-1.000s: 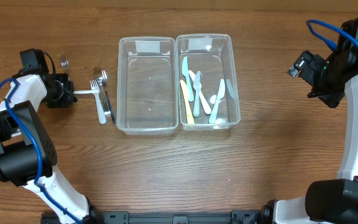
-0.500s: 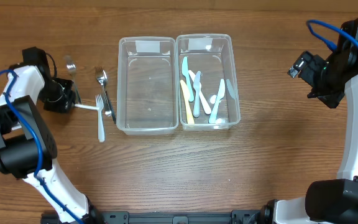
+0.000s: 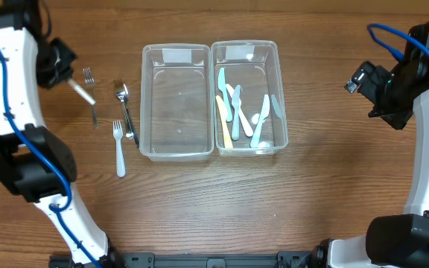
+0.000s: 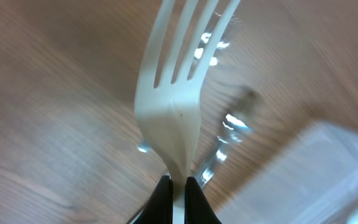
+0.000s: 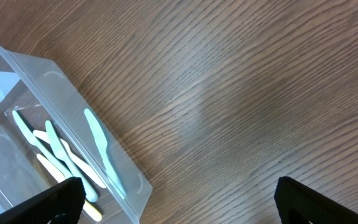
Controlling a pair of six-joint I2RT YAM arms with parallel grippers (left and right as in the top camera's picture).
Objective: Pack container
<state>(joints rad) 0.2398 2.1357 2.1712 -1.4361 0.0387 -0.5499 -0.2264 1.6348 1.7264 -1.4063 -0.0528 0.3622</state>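
Note:
My left gripper should go on carrying the white plastic fork by its handle until the fork hangs over the empty container (image 3: 176, 103), because the knives (image 3: 235, 112) have a container of their own.
Two clear plastic containers stand side by side. The left container (image 3: 143, 104) is empty. The right container (image 3: 282, 112) holds several pastel plastic knives (image 3: 237, 112); it shows in the right wrist view (image 5: 129, 180) too. My left gripper (image 3: 64, 73) is at the far left and is shut on a white plastic fork (image 4: 173, 93), tines pointing away from the jaws (image 4: 179, 183). My right gripper (image 5: 176, 194) (image 3: 363, 78) is open and empty over bare table, right of the containers.
Left of the empty container lie a white plastic fork (image 3: 118, 145), metal cutlery (image 3: 126, 112) and a metal fork (image 3: 90, 85). The left wrist view is blurred; a container corner (image 4: 319, 162) shows at its lower right.
My left arm has swung up and toward the table's far-left side, carrying the white fork off the table. A second white fork slid nearer the front. The right arm has not moved.

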